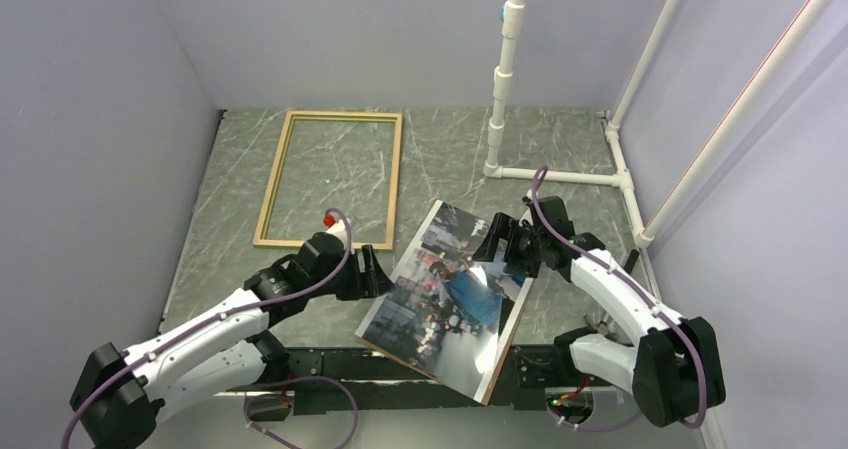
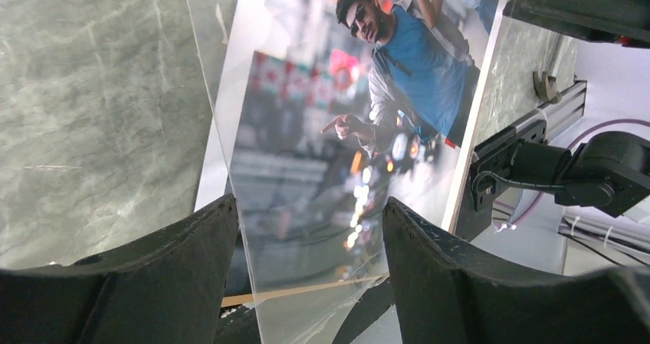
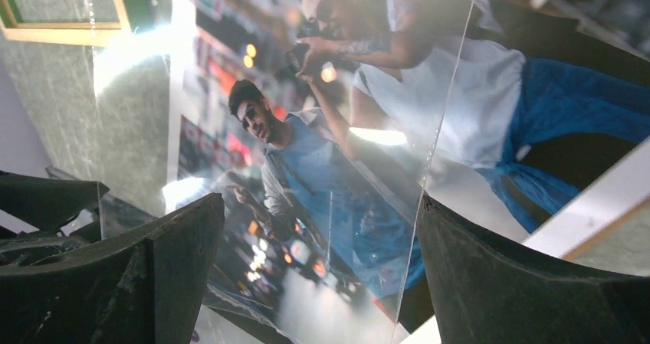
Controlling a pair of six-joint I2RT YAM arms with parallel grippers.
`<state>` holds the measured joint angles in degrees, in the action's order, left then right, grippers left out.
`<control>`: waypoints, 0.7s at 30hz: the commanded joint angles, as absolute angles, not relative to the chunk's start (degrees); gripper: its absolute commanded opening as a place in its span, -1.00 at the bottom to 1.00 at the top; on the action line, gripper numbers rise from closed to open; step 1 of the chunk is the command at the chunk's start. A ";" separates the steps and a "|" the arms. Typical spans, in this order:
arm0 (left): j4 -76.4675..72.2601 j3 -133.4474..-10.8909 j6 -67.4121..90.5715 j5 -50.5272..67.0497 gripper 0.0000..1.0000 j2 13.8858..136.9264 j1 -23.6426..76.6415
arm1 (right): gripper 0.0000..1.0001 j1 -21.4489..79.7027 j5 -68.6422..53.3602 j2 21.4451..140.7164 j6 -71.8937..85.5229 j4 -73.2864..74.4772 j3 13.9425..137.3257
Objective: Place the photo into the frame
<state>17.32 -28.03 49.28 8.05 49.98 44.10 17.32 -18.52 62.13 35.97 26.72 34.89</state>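
Next, my left gripper closes on the clear sheet's edge (image 2: 228,164) and lifts the sheet away first, because it covers the photo (image 1: 468,301). The photo will go into the frame after that.
The photo (image 1: 450,289), a street scene with a man in a blue shirt, lies face up and skewed at the table's near centre. A clear sheet (image 2: 306,260) is held up above it, between my grippers. My left gripper (image 1: 375,271) is at its left edge, open; in the left wrist view (image 2: 306,206) the sheet's edge runs up between the fingers. At the photo's far right corner my right gripper (image 1: 497,244) stands open, the print and sheet edge (image 3: 437,129) showing between its fingers. The frame (image 1: 270,194), light wood, lies flat at the back left, apart from both grippers.
A brown backing board (image 1: 508,341) lies under the print, its edge showing along the right and near sides. A white pipe stand (image 1: 505,69) rises at the back right. Grey walls close in three sides. A black rail (image 1: 400,369) runs along the near edge.
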 commanded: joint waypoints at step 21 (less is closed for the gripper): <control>36.42 -33.48 53.29 -7.03 0.99 56.27 42.07 | 1.00 19.12 -9.50 84.78 27.09 26.18 45.77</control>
<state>36.34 -30.35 56.21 -5.76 54.61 44.03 19.20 -14.11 86.15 29.28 22.44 45.93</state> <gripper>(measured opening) 0.993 0.994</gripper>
